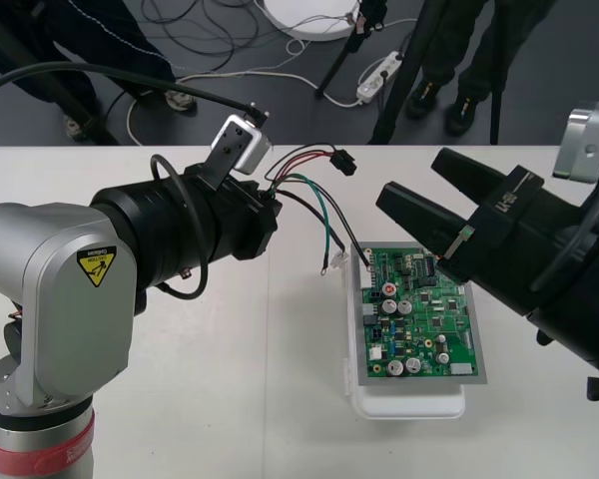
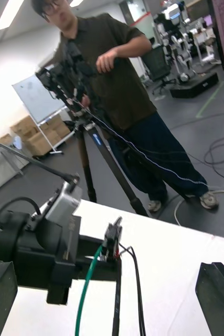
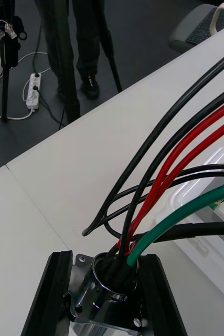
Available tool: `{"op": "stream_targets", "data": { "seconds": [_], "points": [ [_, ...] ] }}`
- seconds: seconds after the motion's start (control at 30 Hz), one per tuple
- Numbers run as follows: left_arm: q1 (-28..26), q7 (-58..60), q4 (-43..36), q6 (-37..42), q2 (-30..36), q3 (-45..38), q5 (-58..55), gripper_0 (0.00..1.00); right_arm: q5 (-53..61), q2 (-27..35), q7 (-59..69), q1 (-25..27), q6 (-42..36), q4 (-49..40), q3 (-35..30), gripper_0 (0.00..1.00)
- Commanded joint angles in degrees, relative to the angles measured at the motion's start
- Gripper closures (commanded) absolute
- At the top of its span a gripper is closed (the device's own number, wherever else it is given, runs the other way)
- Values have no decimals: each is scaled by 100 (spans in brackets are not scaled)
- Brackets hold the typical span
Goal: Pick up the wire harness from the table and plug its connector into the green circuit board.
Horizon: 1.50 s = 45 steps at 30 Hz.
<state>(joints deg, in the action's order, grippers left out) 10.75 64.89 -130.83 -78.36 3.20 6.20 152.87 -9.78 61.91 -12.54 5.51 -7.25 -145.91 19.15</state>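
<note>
My right gripper will make the round metal socket dangle and trail along when it carries the black plug, because thin red wires curve loosely to the plug.
My left gripper hovers over the table's middle, left of the board, and its fingers are shut on the harness's round metal socket. From the socket the red, black and green wires fan out to the right. The small black plug hangs free at the far side, off the board. The green wire ends near the board's far left corner. The green circuit board lies on its white base. My right gripper stands open high above the board's far right edge, its fingers wide apart, facing the plug.
The table's far edge runs close behind both grippers. Beyond it, tripod legs, a power strip and loose cables lie on the dark floor. Bare table stretches in front of the board and to its left.
</note>
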Motion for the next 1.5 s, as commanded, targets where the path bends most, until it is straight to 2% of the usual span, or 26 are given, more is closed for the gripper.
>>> {"op": "stream_targets", "data": {
  "seconds": [0.03, 0.4, 0.73, 1.5],
  "points": [
    [182, 402, -197, 348, -145, 144, -74, 100, -174, -224, 103, -481, -365, -157, 589, 0],
    [182, 410, -197, 348, -145, 171, -38, 100, -420, -637, 103, -1439, -963, 230, 1495, 0],
    [182, 393, -188, 383, -145, 197, -38, 100, -437, -777, 129, -1887, -1209, 555, 1679, 0],
    [155, 393, -188, 444, -145, 197, -82, 100, -358, -953, 156, -2133, -1279, 836, 1714, 0]
  ]
}}
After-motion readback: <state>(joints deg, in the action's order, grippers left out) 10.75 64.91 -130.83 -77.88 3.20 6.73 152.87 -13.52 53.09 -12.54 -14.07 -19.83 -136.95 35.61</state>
